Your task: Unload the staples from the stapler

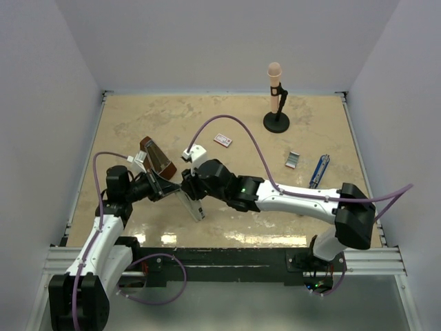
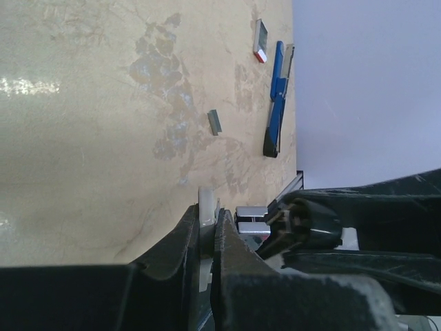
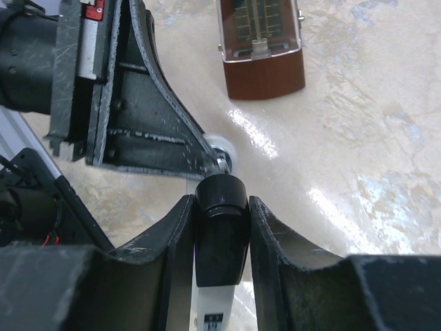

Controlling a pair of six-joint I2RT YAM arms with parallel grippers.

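I keep pulling until the stapler opens wide, because my right gripper is closed on the black end [image 3: 222, 231] and my left gripper is holding the white part [image 2: 206, 207].
A slim black-and-white thing is held between both grippers at the table's near left. My right gripper [image 3: 222, 207] is shut on its black end [image 3: 220, 227]. In the top view that gripper [image 1: 189, 188] sits just right of the left one. My left gripper [image 2: 210, 215] is shut on a thin white part of that thing [image 2: 207, 203], with a chrome part [image 2: 251, 214] beside it. The staples [image 1: 293, 160], a silvery ribbed strip, lie on the table at the right. They also show in the left wrist view [image 2: 260, 38].
A brown metronome [image 1: 157, 158] stands just behind the grippers. A red-and-white card [image 1: 222, 140] lies mid-table. The narrow blue stapler [image 1: 318, 171] lies right of the staples. A microphone on a round stand [image 1: 276, 103] is at the back. A small grey strip [image 2: 215, 122] lies nearer.
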